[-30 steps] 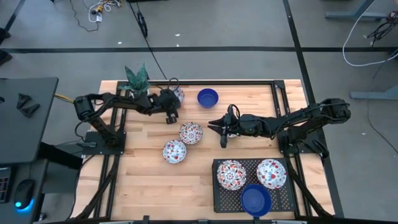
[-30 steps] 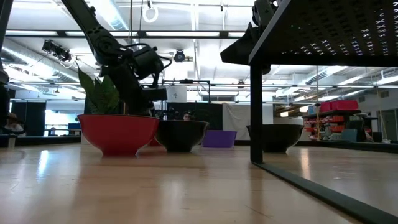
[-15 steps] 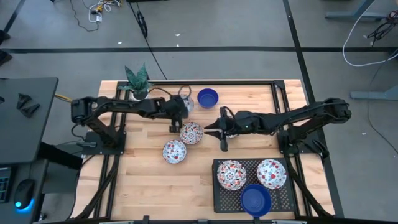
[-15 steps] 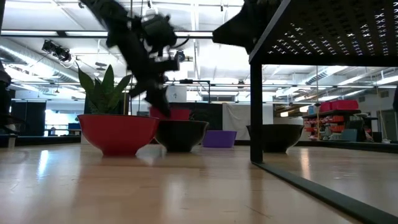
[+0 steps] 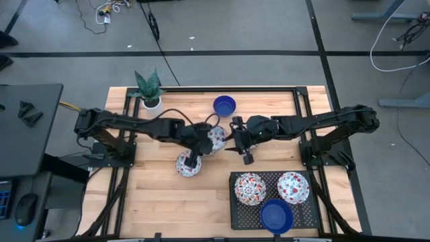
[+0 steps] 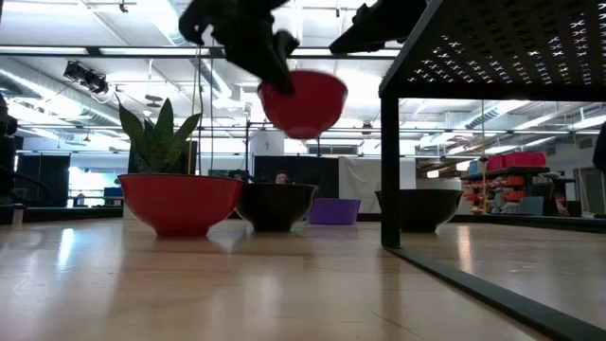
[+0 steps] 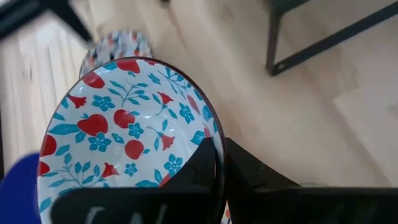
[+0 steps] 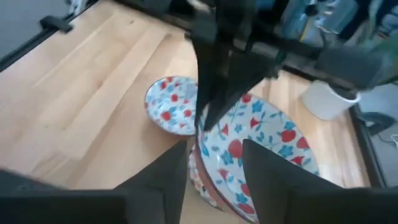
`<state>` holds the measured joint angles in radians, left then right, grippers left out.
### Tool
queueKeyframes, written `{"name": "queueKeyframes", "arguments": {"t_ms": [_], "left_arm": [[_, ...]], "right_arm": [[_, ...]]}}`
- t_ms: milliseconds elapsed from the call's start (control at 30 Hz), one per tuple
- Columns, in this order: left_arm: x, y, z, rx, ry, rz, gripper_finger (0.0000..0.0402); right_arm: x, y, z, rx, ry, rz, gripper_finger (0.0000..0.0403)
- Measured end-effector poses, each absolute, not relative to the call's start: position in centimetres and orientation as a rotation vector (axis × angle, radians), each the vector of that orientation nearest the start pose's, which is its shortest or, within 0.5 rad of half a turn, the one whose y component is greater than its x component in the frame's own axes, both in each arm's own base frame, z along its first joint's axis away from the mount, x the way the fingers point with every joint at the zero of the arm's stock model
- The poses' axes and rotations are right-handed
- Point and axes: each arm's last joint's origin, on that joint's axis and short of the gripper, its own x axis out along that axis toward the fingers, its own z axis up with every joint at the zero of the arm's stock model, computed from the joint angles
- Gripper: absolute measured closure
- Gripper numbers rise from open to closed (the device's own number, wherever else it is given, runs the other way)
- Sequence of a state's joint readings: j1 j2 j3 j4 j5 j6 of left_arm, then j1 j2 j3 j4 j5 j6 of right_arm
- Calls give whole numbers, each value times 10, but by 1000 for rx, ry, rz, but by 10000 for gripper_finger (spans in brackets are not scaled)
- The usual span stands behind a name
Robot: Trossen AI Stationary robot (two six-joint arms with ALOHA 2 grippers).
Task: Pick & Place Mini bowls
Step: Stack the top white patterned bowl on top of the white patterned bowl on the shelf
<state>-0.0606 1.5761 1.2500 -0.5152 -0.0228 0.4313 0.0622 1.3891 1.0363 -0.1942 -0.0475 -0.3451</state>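
Note:
The black mesh shelf (image 5: 272,183) stands on my right gripper's side while my left gripper holds the floral bowl, so my right gripper should take the bowl's free rim (image 5: 224,137).
My left gripper (image 5: 203,142) reaches to the table's middle and is shut on a white floral mini bowl (image 5: 215,137). The low view shows this bowl (image 6: 303,100) as red, raised above the table. A second floral bowl (image 5: 187,165) stands on the wood near it, and the rim of another floral bowl (image 8: 198,179) shows under the held one. A cobalt blue bowl (image 5: 224,105) stands toward the far edge. My right gripper (image 5: 241,142) is open just right of the held bowl, fingers either side of it, touching nothing. My left gripper (image 7: 221,169) holds the floral bowl by its rim (image 7: 214,140). One finger (image 7: 202,163) is inside the bowl and one finger (image 7: 252,177) outside. The bowl is lifted clear of the table, its mouth facing up and a little tilted.
A black mesh tray (image 5: 236,214) at the near right holds two floral bowls (image 5: 250,188) (image 5: 293,187) and a blue bowl (image 5: 276,215). A small white pot with a green plant (image 5: 149,91) stands at the far left. Bare wood lies at the near left.
My left gripper has carried the floral bowl from beside the plant toward the table's middle and right, and has raised it well above the table. My right gripper has moved left toward that bowl, staying open.

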Motion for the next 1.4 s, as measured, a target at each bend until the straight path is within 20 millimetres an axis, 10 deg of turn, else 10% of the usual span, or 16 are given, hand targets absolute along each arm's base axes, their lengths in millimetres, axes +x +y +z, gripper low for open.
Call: {"name": "queueKeyframes", "arguments": {"t_ms": [533, 1400], "left_arm": [[339, -33, 280, 485, 768, -253, 382], [342, -34, 281, 510, 737, -260, 379]], "right_arm": [[310, 31, 268, -473, 586, 279, 244], [311, 31, 265, -545, 595, 304, 364]]}}
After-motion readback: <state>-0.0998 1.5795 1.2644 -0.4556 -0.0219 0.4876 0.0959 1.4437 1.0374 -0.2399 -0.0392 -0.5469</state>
